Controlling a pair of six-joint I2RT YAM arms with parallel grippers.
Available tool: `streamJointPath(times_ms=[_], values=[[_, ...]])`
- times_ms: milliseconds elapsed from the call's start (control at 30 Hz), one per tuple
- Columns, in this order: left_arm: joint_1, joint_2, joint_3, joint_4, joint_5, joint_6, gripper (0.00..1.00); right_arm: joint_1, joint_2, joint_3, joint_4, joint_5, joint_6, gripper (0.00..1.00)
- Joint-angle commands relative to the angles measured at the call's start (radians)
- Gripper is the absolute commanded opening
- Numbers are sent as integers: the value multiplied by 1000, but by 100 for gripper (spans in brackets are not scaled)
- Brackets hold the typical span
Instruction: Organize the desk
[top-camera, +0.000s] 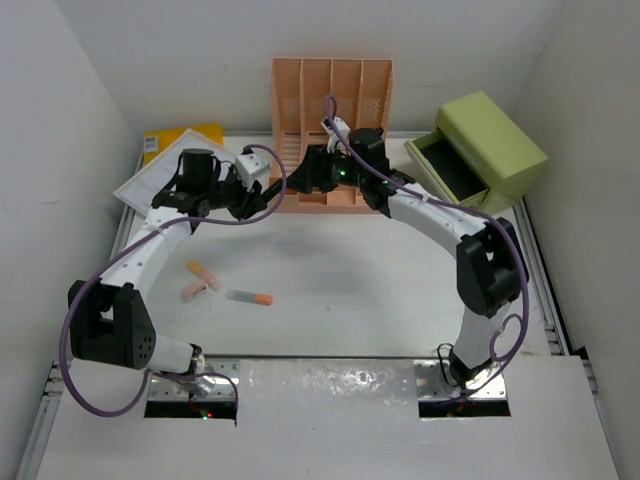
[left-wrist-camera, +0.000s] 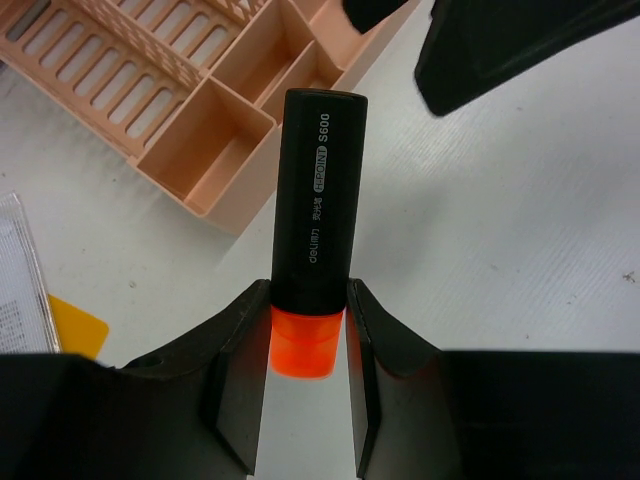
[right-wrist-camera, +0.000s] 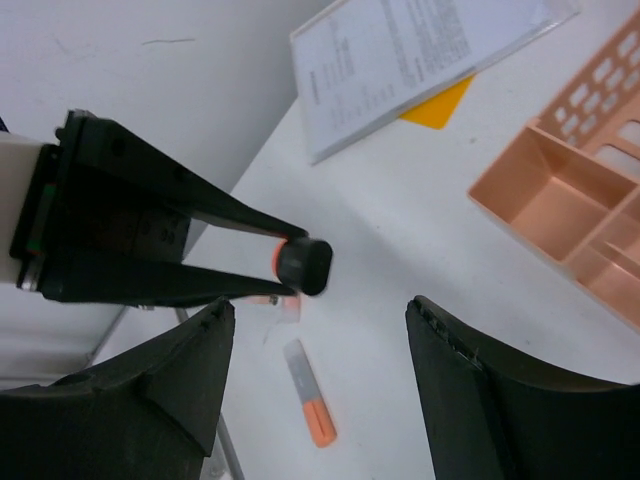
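Observation:
The lime-green drawer box (top-camera: 455, 168) is too far away for my left gripper to reach, so next my right gripper grabs the highlighter by its black cap (left-wrist-camera: 320, 190) and brings it there.
A black highlighter (left-wrist-camera: 318, 190) with an orange end is held above the white desk (top-camera: 350, 270), and my left gripper (left-wrist-camera: 308, 290) is shut on that orange end. Its black cap points toward the peach file rack (left-wrist-camera: 200, 150). My right gripper (right-wrist-camera: 320, 305) stands open and faces the highlighter (right-wrist-camera: 303, 265), whose cap hangs just beyond its fingertips without touching them. In the top view both grippers meet in front of the rack (top-camera: 330, 100), the left gripper (top-camera: 262, 200) to the left and the right gripper (top-camera: 310, 178) to the right.
A grey and orange marker (top-camera: 249, 297), a pinkish pen and a small pink item (top-camera: 200, 270) lie on the desk's near left. A clear sleeve of papers (top-camera: 160, 175) over a yellow sheet sits far left. A lime-green drawer box (top-camera: 480, 150) stands open at far right.

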Motion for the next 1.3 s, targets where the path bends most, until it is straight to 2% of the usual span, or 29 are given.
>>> streamJointPath(times_ms=[0,133,333,400,433,467,567,667,700,733,767,800,833,967,1033,1067,1167,1200,1267], values=[[-8,-21,-9,38,15,-21,0,23,25,92,71,-20,38,67],[-8,-9,-15,34,19,-13,0,37,94,130,100,-23,68,64],[-10,-9,-5,35,24,-15,0,74,174,224,-10,-3,17,62],[-10,-7,-3,40,13,-16,0,80,182,230,-22,1,7,56],[-11,-7,-5,43,9,-16,0,81,182,230,-24,1,7,52],[-10,-6,-6,46,-2,-16,0,80,182,230,-25,1,6,43],[-10,-4,-11,55,-11,-19,0,81,182,230,-32,1,1,30],[-10,-1,-12,58,-5,-18,0,83,182,230,-38,3,-7,0],[-10,-1,-14,55,-2,-15,0,83,180,230,-48,3,-20,0],[-10,-1,-14,52,4,-13,3,81,177,232,-59,4,-31,0],[-10,0,-12,48,5,-10,15,81,172,236,-77,18,-51,0],[-10,0,-8,26,8,-9,93,80,156,249,-140,40,-113,0],[-10,0,-5,16,4,2,100,77,145,255,-178,66,-150,0],[-8,-1,14,-69,-24,40,100,-6,48,259,-312,222,-302,0],[-7,-4,18,-98,-42,71,100,-72,-1,293,-427,392,-407,0],[-7,-6,17,-115,-50,79,100,-90,-16,310,-485,566,-497,0],[-5,-6,-2,-120,-83,93,100,-144,-45,321,-518,838,-684,0],[-7,-4,-12,-120,-102,102,100,-158,-41,338,-530,979,-733,0],[-7,0,-23,-132,-122,123,100,-198,25,444,-629,1081,-824,0]])
